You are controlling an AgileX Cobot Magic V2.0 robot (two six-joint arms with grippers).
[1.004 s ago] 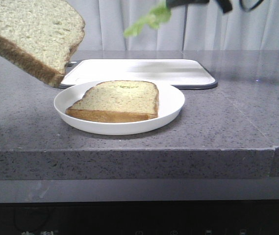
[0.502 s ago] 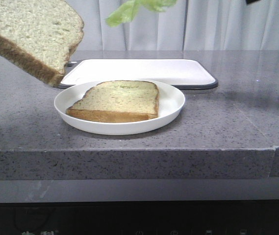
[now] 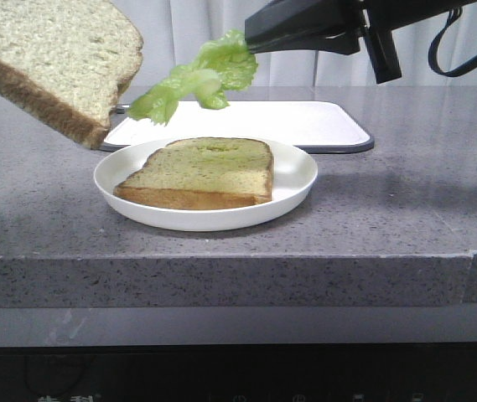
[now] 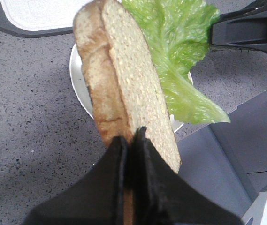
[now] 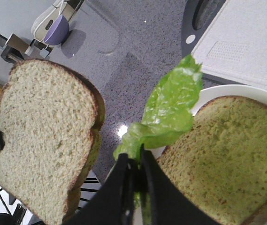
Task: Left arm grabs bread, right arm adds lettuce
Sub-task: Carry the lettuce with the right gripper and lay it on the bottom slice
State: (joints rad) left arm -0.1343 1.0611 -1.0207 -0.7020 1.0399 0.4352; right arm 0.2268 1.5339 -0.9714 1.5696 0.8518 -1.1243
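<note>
The green lettuce point(image 3: 201, 81) is over the plate's slice, and the thick bread is held aside. My right gripper should go on moving down and let go of the lettuce on that slice point(image 3: 204, 170).
My left gripper point(image 4: 131, 136) is shut on the thick bread slice point(image 4: 124, 79) and holds it tilted in the air at the upper left of the front view point(image 3: 54, 59), left of the plate. My right gripper point(image 3: 251, 38) is shut on the green frilly lettuce point(image 3: 196, 79), which hangs just above the far left part of the thinner slice point(image 3: 200, 172) lying on the white plate point(image 3: 301, 180). In the right wrist view the gripper point(image 5: 135, 161) pinches the lettuce point(image 5: 171, 108) between the held bread point(image 5: 44, 140) and the plate's slice point(image 5: 222, 159).
A white cutting board with a dark rim point(image 3: 246, 121) lies behind the plate. The grey stone counter's front edge point(image 3: 238, 255) runs just in front of the plate. Loose black cables point(image 3: 452, 50) hang from the right arm.
The right gripper has come down into the front view, bringing the lettuce from the top edge down and left to just above the plate's slice. The held bread has stayed put.
</note>
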